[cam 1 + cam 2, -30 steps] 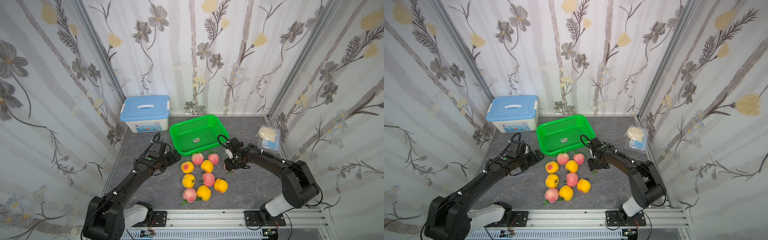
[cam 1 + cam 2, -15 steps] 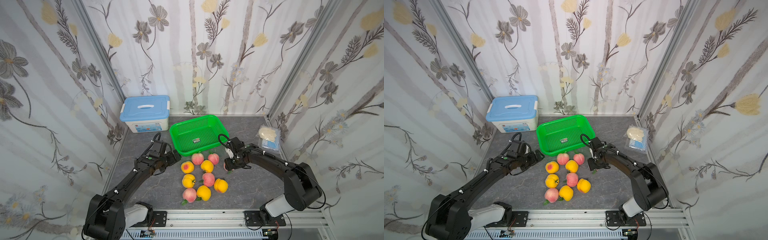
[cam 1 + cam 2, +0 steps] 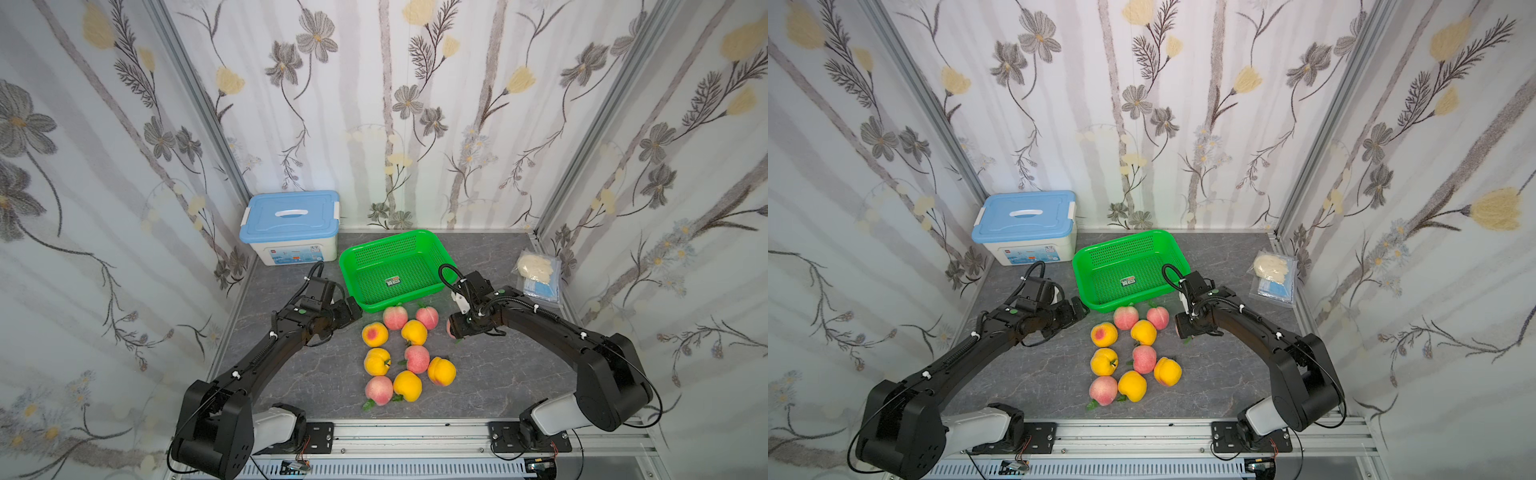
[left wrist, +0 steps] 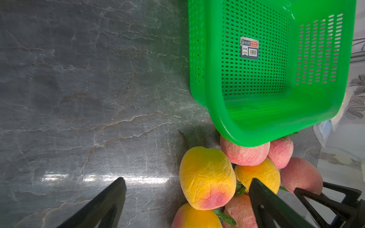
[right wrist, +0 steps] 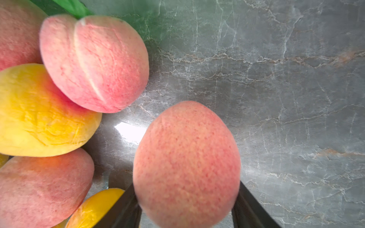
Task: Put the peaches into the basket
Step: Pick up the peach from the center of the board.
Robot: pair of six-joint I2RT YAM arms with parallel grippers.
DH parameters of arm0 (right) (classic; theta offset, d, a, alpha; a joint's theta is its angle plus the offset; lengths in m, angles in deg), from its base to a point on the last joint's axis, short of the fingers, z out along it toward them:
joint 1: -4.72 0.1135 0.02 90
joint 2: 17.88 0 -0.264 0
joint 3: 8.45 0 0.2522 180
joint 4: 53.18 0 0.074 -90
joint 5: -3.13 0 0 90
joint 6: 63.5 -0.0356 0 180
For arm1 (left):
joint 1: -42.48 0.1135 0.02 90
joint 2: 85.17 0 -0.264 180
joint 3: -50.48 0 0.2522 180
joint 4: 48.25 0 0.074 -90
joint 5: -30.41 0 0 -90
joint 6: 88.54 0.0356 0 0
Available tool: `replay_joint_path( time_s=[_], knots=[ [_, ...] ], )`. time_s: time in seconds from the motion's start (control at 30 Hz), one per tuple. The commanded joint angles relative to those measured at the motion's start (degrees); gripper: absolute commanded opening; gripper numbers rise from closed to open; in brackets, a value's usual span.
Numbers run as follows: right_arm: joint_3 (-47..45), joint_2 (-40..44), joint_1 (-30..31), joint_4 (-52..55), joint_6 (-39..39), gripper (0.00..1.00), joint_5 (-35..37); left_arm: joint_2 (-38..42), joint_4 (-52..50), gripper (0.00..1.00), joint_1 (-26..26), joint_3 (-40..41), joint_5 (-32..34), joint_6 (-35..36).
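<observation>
My left gripper's open fingers are in line with the basket's nearest short edge [image 4: 213, 64]. I should keep moving toward that edge [image 3: 347, 281] until they straddle it, then close them.
The green basket [image 3: 386, 249] [image 3: 1121, 253] stands empty at the back middle, with only a label inside. Several pink and yellow peaches [image 3: 414, 332] [image 3: 1144, 332] lie clustered on the grey table in front of it. My right gripper [image 3: 455, 328] [image 5: 186, 184] is shut on a pink peach [image 5: 186, 163] [image 3: 449, 327], low beside the cluster's right edge. My left gripper [image 3: 352, 311] [image 4: 187, 179] is open at the cluster's left edge by the basket's near corner. A yellow peach with a red blush [image 4: 207, 177] lies beyond its fingertips.
A white box with a blue lid [image 3: 291, 226] stands at the back left beside the basket. A plastic bag of pale and blue items [image 3: 538, 276] lies at the right wall. Flowered walls enclose three sides, and a metal rail [image 3: 415, 436] runs along the front.
</observation>
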Motion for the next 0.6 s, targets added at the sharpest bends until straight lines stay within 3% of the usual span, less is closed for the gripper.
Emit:
replay_joint_path(
  time_s=[0.0,0.3,0.57],
  knots=[
    [1.3,1.3,0.0,2.5,0.4,0.51,-1.0,-0.3,-0.6,1.0,0.0,-1.0,3.5,0.2],
    [11.0,2.7,0.0,6.4,2.1,0.51,-3.6,-8.3,-3.0,1.0,0.0,-10.2,5.5,2.3],
    [26.8,-6.1,0.0,7.1,3.6,0.52,-5.6,-18.7,-4.6,1.0,0.0,-18.7,5.2,2.9]
  ],
)
